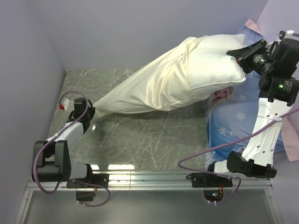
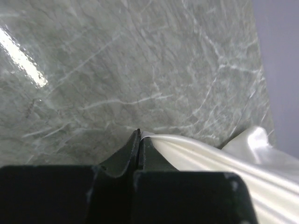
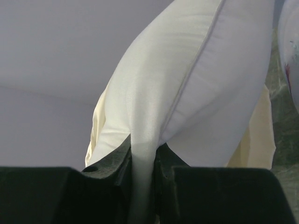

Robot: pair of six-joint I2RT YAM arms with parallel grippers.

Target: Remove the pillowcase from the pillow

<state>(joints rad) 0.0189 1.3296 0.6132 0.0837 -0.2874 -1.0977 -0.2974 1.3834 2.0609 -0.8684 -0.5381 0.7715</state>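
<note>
The pillowcase is tight from its closed end to the emerging white pillow (image 1: 212,63), so my left gripper should keep pulling toward the purple wall (image 1: 42,77) and let go there.
The cream pillowcase (image 1: 145,91) stretches in a long wrinkled cone from the far right to the left of the table. The white pillow (image 1: 216,65) sticks partly out of its open right end, lifted off the table. My left gripper (image 1: 91,112) is shut on the case's narrow closed end (image 2: 187,149), low over the marble. My right gripper (image 1: 236,53) is shut on the middle of the pillow's right end (image 3: 219,79), held up in the air. The case edge (image 3: 100,126) shows behind the pillow in the right wrist view.
A blue cartoon-print pillow (image 1: 233,121) with a pink edge lies at the right, under my right arm. The grey-green marble table (image 1: 140,140) has purple walls at the left and back. A metal rail (image 1: 149,179) runs along the near edge.
</note>
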